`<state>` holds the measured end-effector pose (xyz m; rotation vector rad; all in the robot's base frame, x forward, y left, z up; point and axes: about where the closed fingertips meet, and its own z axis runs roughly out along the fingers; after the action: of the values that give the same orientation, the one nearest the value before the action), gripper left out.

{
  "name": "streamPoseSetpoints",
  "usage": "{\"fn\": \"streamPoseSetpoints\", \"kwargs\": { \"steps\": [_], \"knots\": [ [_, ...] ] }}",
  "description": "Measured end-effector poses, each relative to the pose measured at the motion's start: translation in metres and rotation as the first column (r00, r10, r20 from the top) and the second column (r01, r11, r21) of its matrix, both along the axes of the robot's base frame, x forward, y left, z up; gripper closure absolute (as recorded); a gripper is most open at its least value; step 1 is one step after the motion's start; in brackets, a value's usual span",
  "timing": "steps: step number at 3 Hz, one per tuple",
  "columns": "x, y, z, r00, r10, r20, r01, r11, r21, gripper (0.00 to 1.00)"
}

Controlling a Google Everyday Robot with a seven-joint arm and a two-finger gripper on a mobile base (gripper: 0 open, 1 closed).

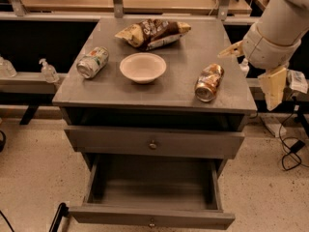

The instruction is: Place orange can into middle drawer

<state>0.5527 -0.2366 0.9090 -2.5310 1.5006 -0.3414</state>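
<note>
The orange can (207,84) lies clear of the white bowl. My open gripper continues to move over the can's middle until its fingers are on both sides of it, then closes.
The orange can (208,82) lies on its side near the right front of the grey cabinet's top (159,91). The middle drawer (153,190) is pulled out and holds nothing. The knobbed drawer front (153,142) above it is partly pulled out. My gripper (249,79) hangs at the cabinet's right edge, just right of the can and apart from it. It is open and holds nothing, with one beige finger (231,50) pointing left and the other finger (273,87) pointing down.
A white bowl (143,66) sits mid-top. A green-and-white can (92,62) lies at the left, and a chip bag (153,33) lies at the back. Bottles (49,71) stand on a shelf to the left. Cables (292,153) lie on the floor at the right.
</note>
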Motion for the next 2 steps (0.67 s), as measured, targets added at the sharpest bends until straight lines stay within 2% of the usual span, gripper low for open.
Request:
{"fn": "streamPoseSetpoints", "kwargs": {
  "steps": [1, 2],
  "knots": [
    [0.025, 0.01, -0.011, 0.9817, 0.183, 0.052, -0.179, 0.981, -0.069, 0.0],
    [0.046, 0.031, -0.021, 0.9257, 0.375, 0.053, -0.366, 0.922, -0.128, 0.0]
  ]
}}
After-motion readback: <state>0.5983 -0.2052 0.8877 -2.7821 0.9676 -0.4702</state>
